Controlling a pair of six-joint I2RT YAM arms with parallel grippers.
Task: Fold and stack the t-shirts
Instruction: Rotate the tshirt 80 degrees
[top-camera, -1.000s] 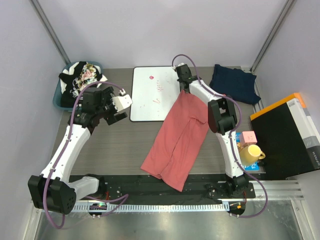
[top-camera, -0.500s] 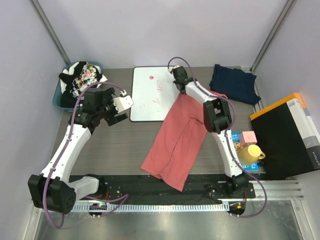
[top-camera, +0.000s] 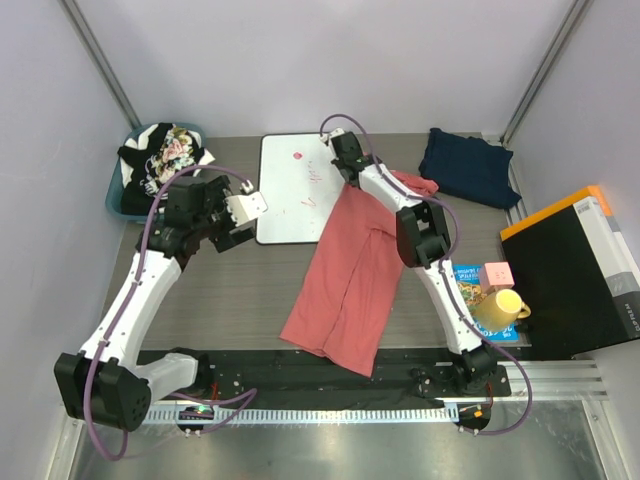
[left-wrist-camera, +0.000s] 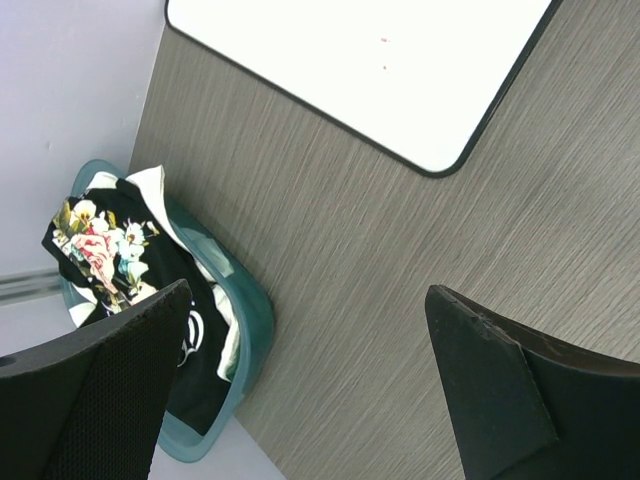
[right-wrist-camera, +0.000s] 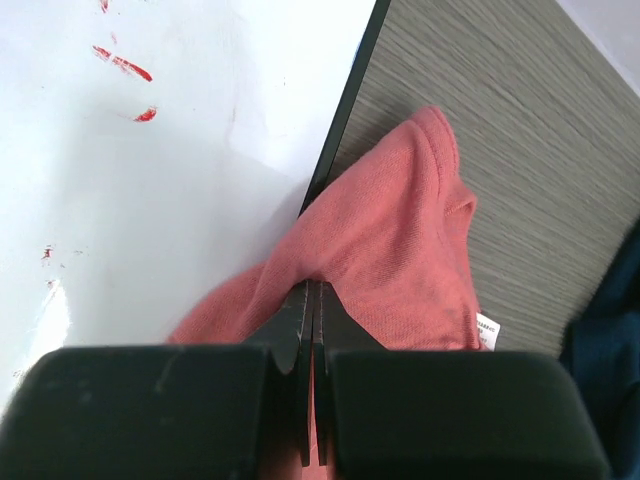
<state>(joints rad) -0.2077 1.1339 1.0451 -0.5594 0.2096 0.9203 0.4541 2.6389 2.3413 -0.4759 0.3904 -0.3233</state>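
Observation:
A long crease (top-camera: 350, 275) goes down the salmon t-shirt (top-camera: 371, 300), so the salmon t-shirt should slide in one piece and keep its fold when the robot pulls.
The salmon t-shirt (top-camera: 345, 285) lies stretched diagonally across the table's middle, its top end lifted at the back. My right gripper (top-camera: 347, 172) is shut on that top edge, over the right rim of the white board; in the right wrist view the cloth (right-wrist-camera: 400, 250) is pinched between the closed jaws (right-wrist-camera: 314, 295). The navy t-shirt (top-camera: 470, 165) lies folded at the back right. Black, white and floral shirts (top-camera: 160, 155) fill the teal bin; they also show in the left wrist view (left-wrist-camera: 110, 250). My left gripper (top-camera: 240, 212) is open and empty, left of the board.
A white board with black rim (top-camera: 290, 185) lies at the back centre. The teal bin (top-camera: 118, 200) stands at the back left. A black box (top-camera: 575, 275), a yellow cup (top-camera: 500, 305) and a pink block (top-camera: 497, 273) sit at the right.
My right gripper has moved left, dragging the salmon shirt's top end onto the board's edge. The board has shifted slightly left. The left arm has barely moved.

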